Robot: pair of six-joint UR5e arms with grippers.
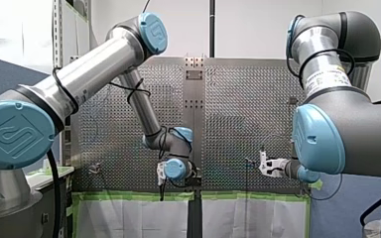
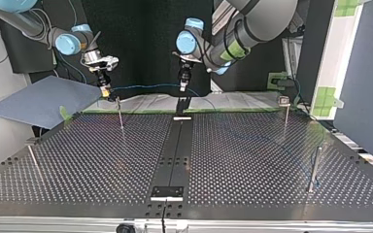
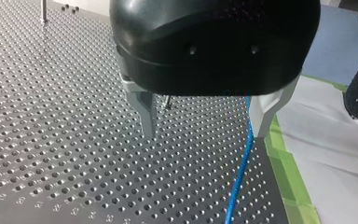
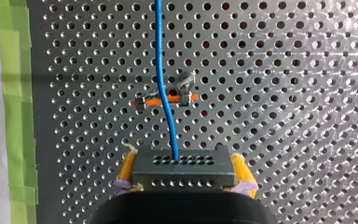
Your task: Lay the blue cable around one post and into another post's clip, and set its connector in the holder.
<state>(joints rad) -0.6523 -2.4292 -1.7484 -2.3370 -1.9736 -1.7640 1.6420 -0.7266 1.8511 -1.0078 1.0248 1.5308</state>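
Note:
My gripper will carry the blue cable (image 4: 159, 58), and the cable should stay stretched and sag only a little, because it runs almost straight out of the connector block.
My right gripper (image 4: 183, 179) is shut on a dark grey connector block (image 4: 183, 168), its yellow pads pressing both sides. The blue cable (image 4: 164, 70) leaves the block and runs ahead over a post's clip with an orange part (image 4: 165, 98). In the top view my right gripper (image 2: 106, 91) hangs at the far left over a thin post (image 2: 120, 114), and the cable (image 2: 145, 87) stretches across to my left gripper (image 2: 183, 87). My left gripper (image 3: 205, 130) is open above the perforated plate. The cable (image 3: 240, 172) passes just inside one metal finger (image 3: 265, 112), untouched.
More posts stand at the top view's right (image 2: 285, 116), near right (image 2: 314, 167) and near left (image 2: 34, 160). A black strip (image 2: 175, 155) with white brackets runs down the table's middle. Green tape (image 3: 289, 177) and white sheeting edge the plate.

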